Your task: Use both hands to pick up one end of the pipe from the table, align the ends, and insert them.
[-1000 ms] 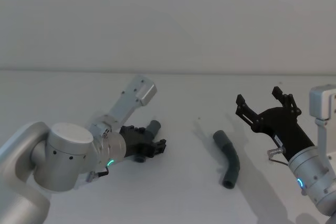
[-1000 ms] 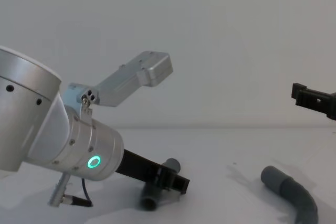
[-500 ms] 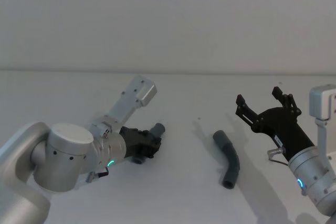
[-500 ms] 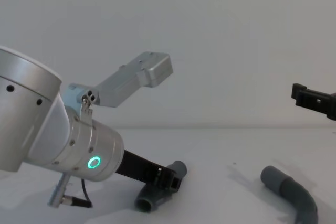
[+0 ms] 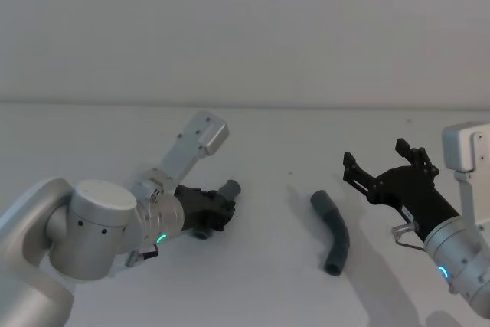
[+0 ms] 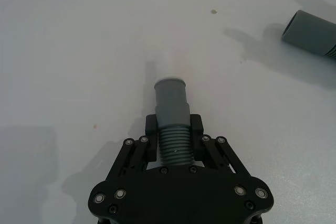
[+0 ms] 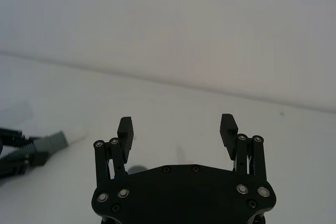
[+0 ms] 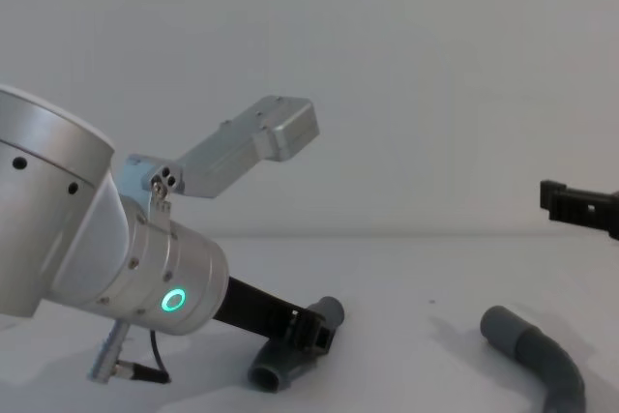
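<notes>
A white tip sticks out of the held pipe piece, so the second piece's smooth end (image 8: pixel 503 328) should show a hollow opening when it is lifted.
On the white table (image 5: pixel 260 289) lie two curved dark-grey ribbed pipe pieces. My left gripper (image 5: pixel 220 206) is shut on the ribbed part of the left piece (image 6: pixel 173 145), low on the table. That piece's smooth grey end (image 6: pixel 171 95) sticks out past the fingertips, and the chest view shows its other end (image 8: pixel 273 369) on the table. The right pipe piece (image 5: pixel 334 233) lies free at centre right, its end (image 5: pixel 321 203) pointing away from me. My right gripper (image 5: pixel 377 155) hangs open in the air to the right of it, with nothing between its fingers (image 7: pixel 125 127).
The silver left forearm (image 8: pixel 116 258) with its green ring light fills the chest view's left side. A silver link (image 5: pixel 200 137) rises behind the left gripper. Bare table lies between the two pipe pieces and in front of them.
My left gripper has shut on the left pipe piece and turned it slightly, its end now farther right. The right gripper has dropped a little and tilted. The right pipe piece has not moved.
</notes>
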